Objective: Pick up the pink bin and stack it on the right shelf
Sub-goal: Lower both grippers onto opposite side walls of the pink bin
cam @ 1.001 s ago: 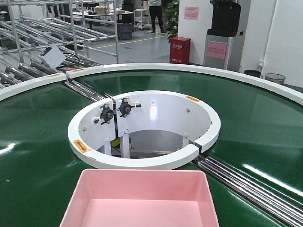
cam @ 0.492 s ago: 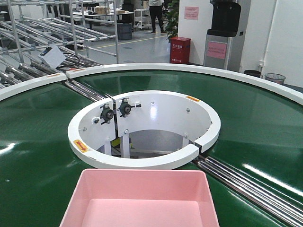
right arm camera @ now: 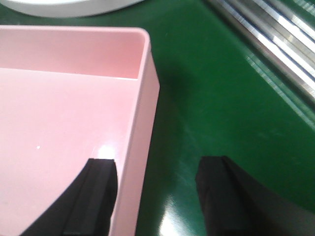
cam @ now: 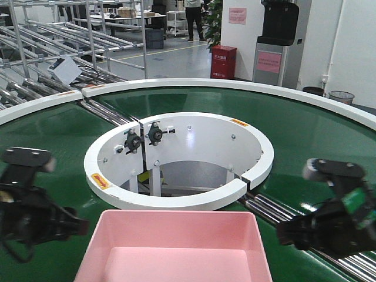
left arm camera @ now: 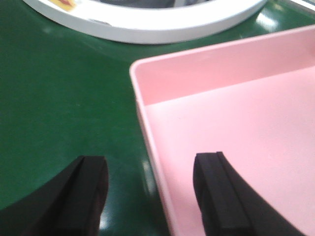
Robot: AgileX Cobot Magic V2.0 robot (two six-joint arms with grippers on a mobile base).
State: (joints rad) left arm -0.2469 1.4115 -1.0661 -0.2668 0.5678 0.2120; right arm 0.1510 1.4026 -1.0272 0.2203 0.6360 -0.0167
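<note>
I expect the bin's near end [cam: 175, 275] to sag when I lift the pink bin, because my grippers straddle the sides [cam: 95, 231] close to the bin's far end.
The pink bin [cam: 176, 249] sits on the green belt at the bottom centre of the front view. My left gripper [left arm camera: 153, 177] is open and straddles the bin's left wall [left arm camera: 147, 128], with one finger [left arm camera: 91, 189] over the belt and the other [left arm camera: 216, 189] over the bin's floor. My right gripper [right arm camera: 156, 184] is open and straddles the bin's right wall [right arm camera: 145, 98], with one finger [right arm camera: 101, 191] inside and the other [right arm camera: 221, 191] over the belt. In the front view the left arm [cam: 32, 211] and the right arm [cam: 335, 226] flank the bin. The right shelf is out of view.
The green curved conveyor belt [cam: 317, 141] runs round a white ring [cam: 176, 200] with an open centre. Steel rollers [cam: 305, 226] cross the belt at the right, close under the right arm. Metal racks [cam: 53, 41] stand at the back left.
Both arms have come into the front view, one on each side of the pink bin. The bin has not moved.
</note>
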